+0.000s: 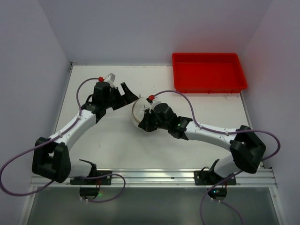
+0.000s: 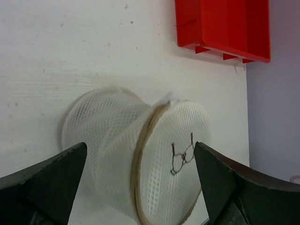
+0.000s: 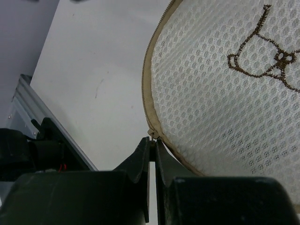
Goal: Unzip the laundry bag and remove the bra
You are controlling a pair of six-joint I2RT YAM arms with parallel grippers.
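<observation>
The mesh laundry bag (image 2: 112,145) is clear of my open left gripper, so next my left gripper clamps the rim (image 3: 147,111) beside the zipper pull before my right gripper pulls the zipper.
The white mesh laundry bag (image 1: 137,111) lies on its side mid-table, and a beige zipper runs round its drawn face. In the left wrist view the bag (image 2: 112,136) sits between my left gripper's (image 2: 140,146) wide-open fingers, which do not touch it. My left gripper (image 1: 130,97) is at the bag's far-left side. My right gripper (image 1: 146,123) is at its near side. In the right wrist view my right gripper (image 3: 153,146) is shut on the zipper pull (image 3: 152,136) at the rim of the bag (image 3: 225,93). The bra is hidden.
A red rectangular tray (image 1: 208,71) stands at the back right and also shows in the left wrist view (image 2: 225,26). Grey walls close in the table on the left, back and right. A metal rail (image 1: 154,177) runs along the near edge.
</observation>
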